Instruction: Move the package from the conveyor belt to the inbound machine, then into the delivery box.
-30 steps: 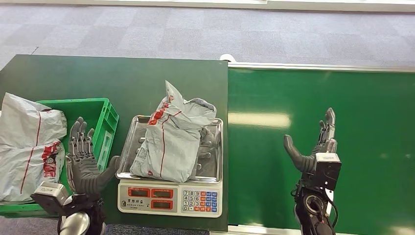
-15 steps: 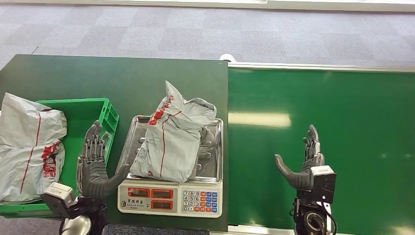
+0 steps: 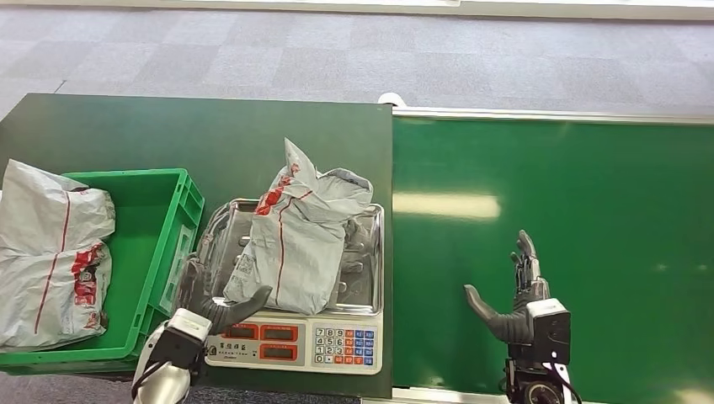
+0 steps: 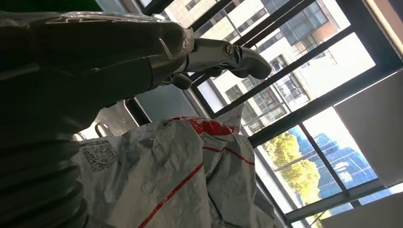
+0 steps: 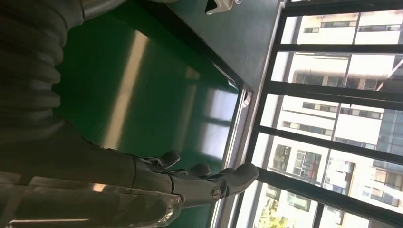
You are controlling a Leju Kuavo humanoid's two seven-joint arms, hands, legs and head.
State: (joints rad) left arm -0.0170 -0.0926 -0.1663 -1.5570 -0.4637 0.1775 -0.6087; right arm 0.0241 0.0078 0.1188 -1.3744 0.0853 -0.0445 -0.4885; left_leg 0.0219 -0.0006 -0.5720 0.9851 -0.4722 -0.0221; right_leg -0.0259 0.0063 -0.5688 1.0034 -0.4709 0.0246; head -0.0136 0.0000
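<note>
I expect the grey package (image 3: 296, 254) to bunch up in folds around my thumb when I carry it to the delivery box, because loose creases (image 3: 318, 192) run across the package's upper end.
A grey package (image 3: 299, 240) with red stripes lies crumpled on the steel tray (image 3: 370, 295) of the inbound scale (image 3: 290, 337). My left hand (image 3: 210, 299) is at the tray's near left corner, fingers spread. Its thumb reaches the package's lower left edge without gripping it. In the left wrist view the package (image 4: 180, 180), bearing a QR label, lies close beside the extended fingers (image 4: 223, 52). My right hand (image 3: 518, 295) hovers open and holds nothing above the green conveyor belt (image 3: 589, 210). The right wrist view shows that hand (image 5: 142, 185) above the belt (image 5: 142, 95).
A green delivery crate (image 3: 156, 219) stands left of the scale, with another grey package (image 3: 50, 252) lying over its left side. The scale's keypad (image 3: 341, 345) faces the table's near edge. A dark green table (image 3: 168, 135) extends behind.
My left hand has moved right from above the crate to the scale tray's left corner, beside the package. My right hand has drawn back towards the belt's near edge.
</note>
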